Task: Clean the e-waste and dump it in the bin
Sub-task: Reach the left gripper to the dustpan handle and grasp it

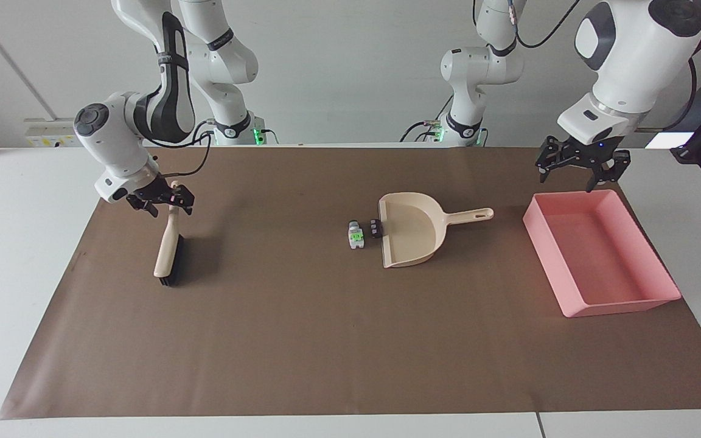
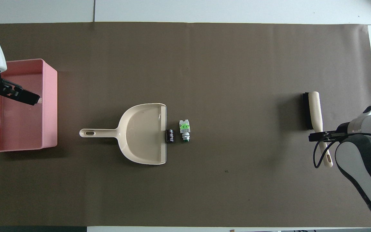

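Note:
The dustpan is lying loose with the black block at its edge [image 2: 169, 135]. My left gripper should keep the dustpan steady by its handle [image 2: 98, 133] before my right gripper sweeps.
The e-waste lies mid-table: a white-grey block with green bits [image 1: 356, 235] [image 2: 184, 129] and a small black block [image 1: 376, 228] [image 2: 170, 135] that lies at the lip of the beige dustpan [image 1: 412, 234] [image 2: 143, 133]. The pink bin [image 1: 547, 258] [image 2: 51, 112] stands at the left arm's end of the table. A beige brush with black bristles [image 1: 167, 252] [image 2: 311, 109] lies at the right arm's end. My right gripper [image 1: 165, 201] [image 2: 320, 136] is low and open, its fingers either side of the brush handle. My left gripper [image 1: 578, 168] [image 2: 21, 95] is open and empty, up over the bin.
A brown paper mat [image 1: 326, 334] covers most of the white table. The dustpan's handle [image 1: 469, 215] points toward the bin.

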Robot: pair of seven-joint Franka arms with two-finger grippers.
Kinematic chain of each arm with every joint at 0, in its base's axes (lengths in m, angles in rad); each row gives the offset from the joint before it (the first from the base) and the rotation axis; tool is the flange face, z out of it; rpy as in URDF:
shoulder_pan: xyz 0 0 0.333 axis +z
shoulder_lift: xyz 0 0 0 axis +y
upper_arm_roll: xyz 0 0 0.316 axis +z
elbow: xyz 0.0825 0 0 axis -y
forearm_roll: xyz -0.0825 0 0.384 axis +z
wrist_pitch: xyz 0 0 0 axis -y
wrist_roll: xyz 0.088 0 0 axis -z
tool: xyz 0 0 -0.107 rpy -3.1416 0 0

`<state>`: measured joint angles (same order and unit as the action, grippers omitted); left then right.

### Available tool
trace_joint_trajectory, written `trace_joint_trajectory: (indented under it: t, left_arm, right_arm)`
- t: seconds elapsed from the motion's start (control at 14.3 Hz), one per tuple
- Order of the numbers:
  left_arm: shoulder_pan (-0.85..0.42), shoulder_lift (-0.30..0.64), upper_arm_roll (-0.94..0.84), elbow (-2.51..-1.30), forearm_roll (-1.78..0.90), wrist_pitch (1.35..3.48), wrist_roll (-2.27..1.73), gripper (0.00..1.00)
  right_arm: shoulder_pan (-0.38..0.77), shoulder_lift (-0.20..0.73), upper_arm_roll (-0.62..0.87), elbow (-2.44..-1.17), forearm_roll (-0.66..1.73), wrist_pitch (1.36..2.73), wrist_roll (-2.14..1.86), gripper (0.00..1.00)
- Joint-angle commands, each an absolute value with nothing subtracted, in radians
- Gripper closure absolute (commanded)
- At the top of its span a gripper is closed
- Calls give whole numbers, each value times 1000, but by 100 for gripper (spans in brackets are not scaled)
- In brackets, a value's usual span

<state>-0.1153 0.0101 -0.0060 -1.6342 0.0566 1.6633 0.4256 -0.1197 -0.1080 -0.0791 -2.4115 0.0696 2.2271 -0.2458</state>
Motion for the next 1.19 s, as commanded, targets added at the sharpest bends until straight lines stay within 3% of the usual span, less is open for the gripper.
trace_joint_trajectory:
  t: [0.0, 0.35, 0.56, 0.91, 0.98, 1.05, 1.12]
  left_arm:
    - [-141, 0, 2, -1696, 54, 1732, 611, 6]
    - [-190, 14, 2, -1781, 55, 1801, 987, 7]
    - [-262, 18, 2, -1865, 112, 1859, 1046, 8]
    - [-389, 18, 3, -2020, 248, 1950, 1019, 9]
    - [-409, 17, 3, -2055, 279, 1971, 984, 11]
    - [-434, 14, 3, -2100, 313, 1995, 951, 11]
    - [-451, 6, 3, -2139, 348, 2011, 931, 12]
  right_arm:
    - [-133, -117, -74, -2431, 91, 2246, -307, 4]
    - [-132, -123, -74, -2444, 77, 2244, -361, 13]
    - [-132, -124, -75, -2447, 65, 2237, -362, 24]
    - [-133, -127, -75, -2453, 57, 2234, -354, 27]
    - [-133, -127, -75, -2453, 57, 2233, -356, 36]
    - [-133, -127, -75, -2453, 51, 2232, -356, 52]
    - [-133, -127, -75, -2453, 42, 2226, -353, 76]
